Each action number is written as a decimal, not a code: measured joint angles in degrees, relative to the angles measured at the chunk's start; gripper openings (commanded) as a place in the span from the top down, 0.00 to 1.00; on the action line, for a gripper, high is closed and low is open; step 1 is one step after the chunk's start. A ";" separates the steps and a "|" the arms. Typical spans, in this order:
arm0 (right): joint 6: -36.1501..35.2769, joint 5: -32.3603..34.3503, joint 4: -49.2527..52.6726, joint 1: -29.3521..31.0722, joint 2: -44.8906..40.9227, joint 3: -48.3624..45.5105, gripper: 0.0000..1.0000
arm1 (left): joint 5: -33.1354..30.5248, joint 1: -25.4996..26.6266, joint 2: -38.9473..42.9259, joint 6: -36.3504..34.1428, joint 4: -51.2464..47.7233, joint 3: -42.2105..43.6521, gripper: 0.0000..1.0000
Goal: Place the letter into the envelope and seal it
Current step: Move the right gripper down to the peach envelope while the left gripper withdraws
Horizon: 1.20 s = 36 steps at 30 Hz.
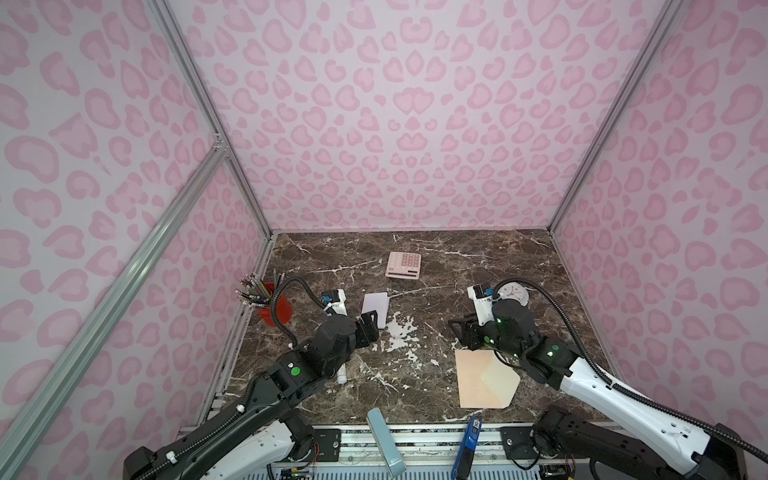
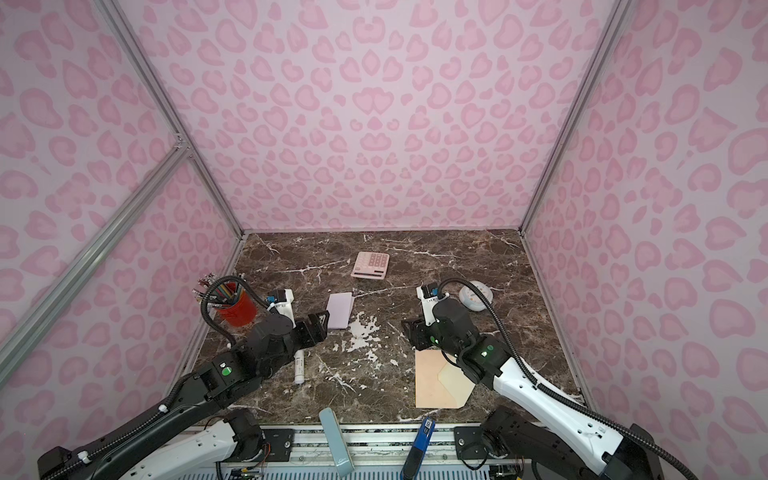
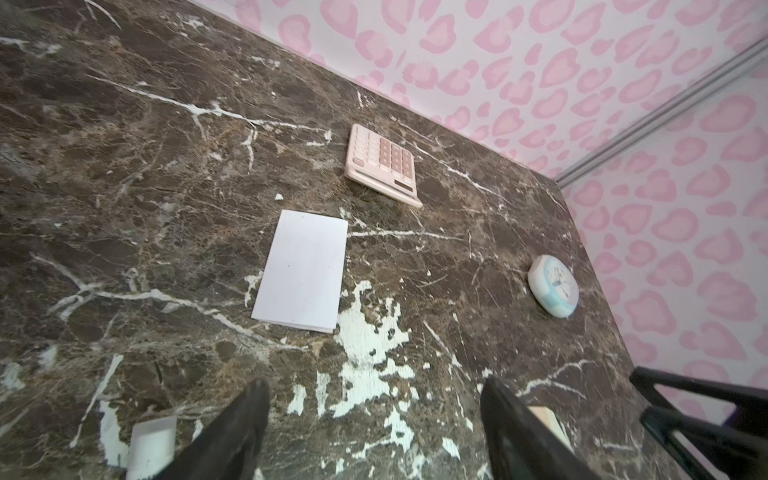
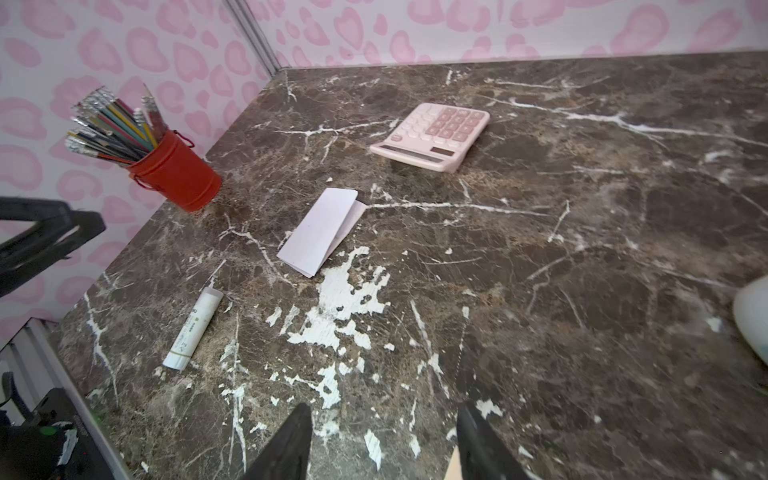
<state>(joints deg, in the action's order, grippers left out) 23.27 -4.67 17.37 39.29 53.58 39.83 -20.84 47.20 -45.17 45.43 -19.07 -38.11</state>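
The cream flap point(image 1: 497, 382) is open past the envelope's opening, and the flap's outer edge is free. My right gripper should keep going toward that edge point(image 1: 512, 390) until its fingers pinch it.
The letter point(image 1: 375, 306) is a folded white sheet lying flat mid-table, seen in both top views point(image 2: 340, 309) and both wrist views point(image 3: 301, 270) point(image 4: 320, 230). My left gripper point(image 1: 369, 326) hovers just short of its near end, open with nothing between its fingers point(image 3: 374, 386). The envelope point(image 1: 473, 382) lies at the front right, peach-tan, its pale cream flap point(image 1: 500, 380) open toward the right. My right gripper point(image 1: 463, 332) is over the envelope's far edge, open and empty point(image 4: 384, 409). The right arm covers the envelope's far right corner.
A pink calculator point(image 1: 403, 265) sits toward the back. A red cup of pencils point(image 1: 277, 311) stands at the left wall. A white glue stick point(image 4: 193, 330) lies under the left arm. A round clock point(image 3: 552, 284) lies at the right. Two tools point(image 1: 384, 440) rest on the front rail.
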 measured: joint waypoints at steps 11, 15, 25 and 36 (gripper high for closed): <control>17.22 9.42 15.50 -3.45 0.31 1.70 0.43 | 5.22 8.94 -5.25 -0.42 -2.51 -2.62 0.18; 24.63 10.23 21.42 -7.58 -1.18 -0.26 0.42 | 7.41 11.15 -8.83 -0.39 -0.61 -2.60 0.18; 37.11 8.96 33.68 -10.99 -16.33 -7.76 0.43 | 15.39 12.52 -12.79 0.07 6.91 1.46 0.17; 42.01 5.53 43.17 -15.23 -19.23 -10.86 0.42 | 21.46 12.98 -17.79 0.46 13.44 2.23 0.17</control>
<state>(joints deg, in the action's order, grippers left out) 65.28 0.86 60.53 24.05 34.35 28.97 0.62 60.18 -62.96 45.89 -5.63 -35.88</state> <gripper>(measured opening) 0.577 0.831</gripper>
